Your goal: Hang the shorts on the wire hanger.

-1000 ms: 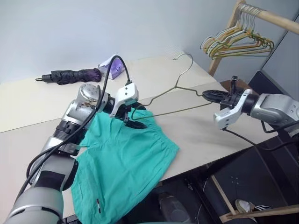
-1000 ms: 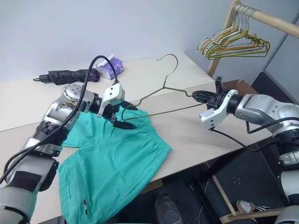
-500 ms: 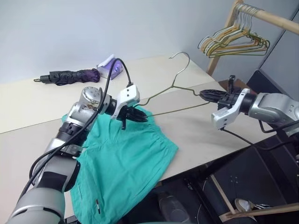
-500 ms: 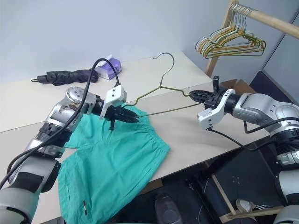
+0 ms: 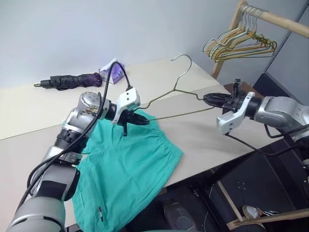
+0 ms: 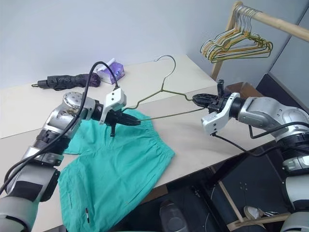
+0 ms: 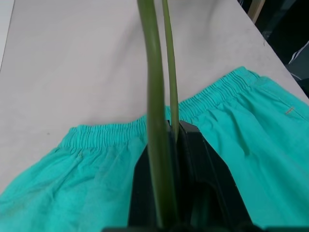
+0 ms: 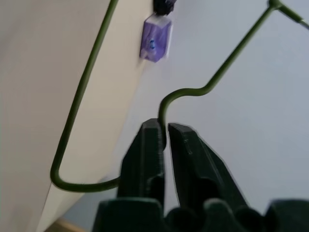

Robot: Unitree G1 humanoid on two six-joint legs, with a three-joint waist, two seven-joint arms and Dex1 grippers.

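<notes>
My right gripper needs to open, turn and grab the hanger's corner (image 8: pixel 59 180) end-on before my left gripper opens, because the hanger's bottom wire (image 8: pixel 73 110) is outside my right gripper's fingers.
The teal-green shorts (image 5: pixel 130 159) lie spread on the table, waistband toward the right and one leg hanging over the near edge. The wire hanger (image 5: pixel 159 98) is held upright above the table, hook pointing up. My left gripper (image 5: pixel 142 118) is shut on the hanger's left corner, just over the waistband (image 7: pixel 111 135). My right gripper (image 5: pixel 206 99) is at the hanger's right corner. In the right wrist view its fingers (image 8: pixel 149 145) stand slightly apart with the wire (image 8: pixel 87 82) between them.
A dark folded umbrella (image 5: pixel 72 79) and a purple tissue pack (image 5: pixel 112 72) lie at the back of the table. A wooden rack (image 5: pixel 280 19) with pastel hangers (image 5: pixel 241 43) stands at the far right. The table edge (image 5: pixel 217 164) runs below my right arm.
My left gripper was open beside the hanger's left corner and has shut on it. Both arms have stayed almost in place.
</notes>
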